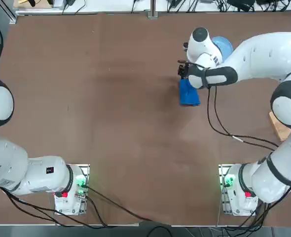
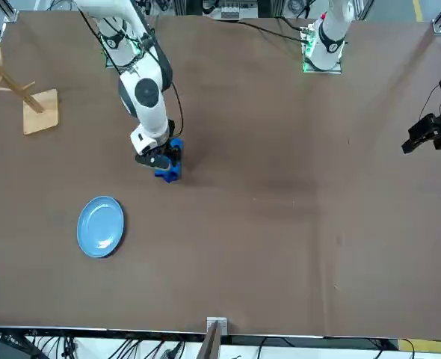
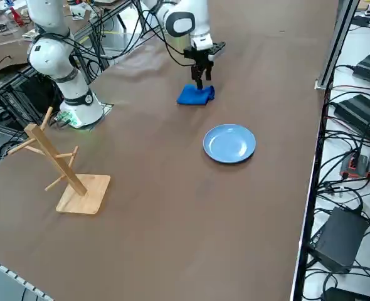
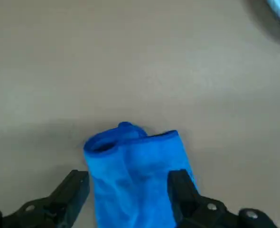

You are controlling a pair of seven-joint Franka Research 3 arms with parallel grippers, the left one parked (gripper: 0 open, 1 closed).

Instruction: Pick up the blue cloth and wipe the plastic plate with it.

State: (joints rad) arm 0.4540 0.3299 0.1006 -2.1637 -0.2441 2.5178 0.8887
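Observation:
I expect the blue cloth (image 2: 169,172) to stay a folded bundle when I pick it up and wipe, because its edge curls over itself (image 4: 107,141) in a roll.
The blue cloth (image 1: 189,94) lies bunched on the brown table, right of centre in the top view. My right gripper (image 4: 129,185) hangs low over its far end, open, with one finger on each side of the cloth (image 4: 135,175). From the side, the gripper (image 3: 200,78) points straight down just above the cloth (image 3: 195,95). The light-blue plastic plate (image 3: 229,143) rests flat on the table a short way from the cloth, apart from it. My arm hides most of the plate (image 1: 224,47) in the top view; it shows whole in the front view (image 2: 101,226).
A wooden peg stand (image 3: 66,169) on a square base sits near the table's right edge, well away from the cloth. Black cables (image 1: 224,128) trail from my right arm across the table toward its base.

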